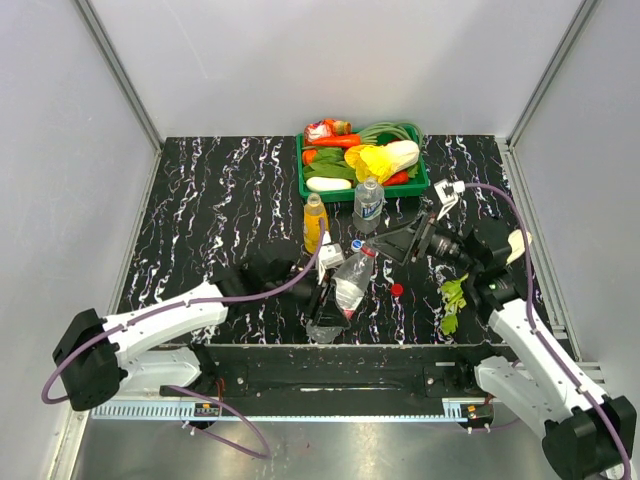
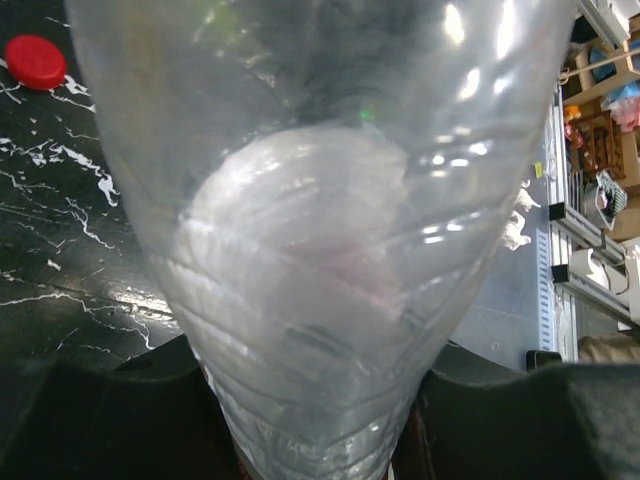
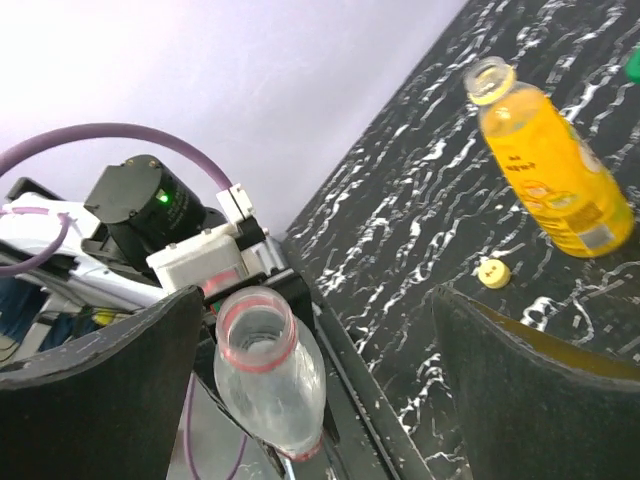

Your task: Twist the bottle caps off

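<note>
I should take the neck [image 1: 367, 255] with my right gripper and stand the bottle upright, since my left gripper holds the uncapped red-label bottle [image 1: 351, 284] tilted by its lower body.
My left gripper [image 1: 327, 300] is shut on the lower body of the clear red-label bottle [image 1: 352, 278], which it holds tilted with the neck pointing up and right. The bottle fills the left wrist view [image 2: 320, 230] between my fingers [image 2: 100, 420]. Its mouth [image 3: 258, 330] is open, with only a red ring left. The red cap [image 1: 397, 290] lies on the table; it also shows in the left wrist view [image 2: 35, 60]. My right gripper [image 1: 393, 245] is open and empty just off the mouth [image 3: 315, 300]. The orange juice bottle [image 1: 315, 222] [image 3: 550, 165] stands uncapped, with the yellow cap [image 3: 493, 272] beside it. The water bottle [image 1: 368, 203] stands upright, and a small blue cap [image 1: 356, 243] lies near it.
A green tray [image 1: 302, 172] of vegetables stands at the back, right behind the standing bottles. A green leafy piece [image 1: 455, 300] lies by the right arm. Grey walls close in the black marbled table [image 1: 210, 210] on three sides.
</note>
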Available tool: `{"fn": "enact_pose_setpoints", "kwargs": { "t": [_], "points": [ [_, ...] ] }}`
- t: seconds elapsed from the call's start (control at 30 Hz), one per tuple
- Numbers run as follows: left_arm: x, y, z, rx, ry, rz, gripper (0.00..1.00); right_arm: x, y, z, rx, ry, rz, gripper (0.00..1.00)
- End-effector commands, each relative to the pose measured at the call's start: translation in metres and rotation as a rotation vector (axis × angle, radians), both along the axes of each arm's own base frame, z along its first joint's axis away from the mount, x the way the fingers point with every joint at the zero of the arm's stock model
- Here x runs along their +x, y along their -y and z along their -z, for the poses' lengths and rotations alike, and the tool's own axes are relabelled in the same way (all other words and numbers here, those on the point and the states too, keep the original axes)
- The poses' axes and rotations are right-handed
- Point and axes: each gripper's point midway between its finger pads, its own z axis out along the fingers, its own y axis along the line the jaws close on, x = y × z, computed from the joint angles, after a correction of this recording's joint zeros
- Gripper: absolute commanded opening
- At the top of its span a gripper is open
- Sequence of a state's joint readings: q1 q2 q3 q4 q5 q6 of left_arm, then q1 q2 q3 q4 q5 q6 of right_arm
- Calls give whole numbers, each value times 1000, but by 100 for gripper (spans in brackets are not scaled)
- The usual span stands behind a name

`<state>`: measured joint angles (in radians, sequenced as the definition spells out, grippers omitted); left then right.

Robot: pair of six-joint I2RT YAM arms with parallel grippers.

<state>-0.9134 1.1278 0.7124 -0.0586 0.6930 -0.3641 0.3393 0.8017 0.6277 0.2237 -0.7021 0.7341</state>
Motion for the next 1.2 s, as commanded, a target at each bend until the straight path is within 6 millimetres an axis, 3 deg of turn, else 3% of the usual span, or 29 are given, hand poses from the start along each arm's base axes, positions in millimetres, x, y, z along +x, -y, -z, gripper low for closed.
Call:
{"fn": "enact_pose_setpoints", "kwargs": {
  "t": [0.0,0.07,0.23,0.4,0.53,0.67,0.77,0.87,0.9,1.03,1.17],
  "points": [
    [5,16,-28,-58,94,12,34,-14,-13,-40,96,79,-152,98],
    [5,17,-27,-50,88,15,35,-15,-16,-39,110,65,-175,94],
    [5,21,-29,-48,95,16,37,-22,-18,-38,117,71,-229,71],
    [8,23,-28,-42,96,11,39,-33,-19,-39,108,83,-285,61],
    [11,27,-28,-39,96,6,41,-36,-19,-36,99,81,-302,39],
    [13,28,-29,-39,100,-2,45,-34,-18,-31,61,81,-286,1],
    [15,26,-33,-49,119,-18,54,-32,-16,-28,21,105,-256,0],
    [21,23,-36,-52,146,-64,91,-31,-14,-25,-23,122,-240,0],
    [23,20,-37,-54,157,-82,99,-29,-13,-24,-36,123,-230,0],
    [30,12,-46,-59,195,-151,99,-22,-10,-20,-91,125,-188,0],
    [45,-2,-52,-19,242,-263,99,-3,-1,-7,-180,96,-79,0]
  ]
}}
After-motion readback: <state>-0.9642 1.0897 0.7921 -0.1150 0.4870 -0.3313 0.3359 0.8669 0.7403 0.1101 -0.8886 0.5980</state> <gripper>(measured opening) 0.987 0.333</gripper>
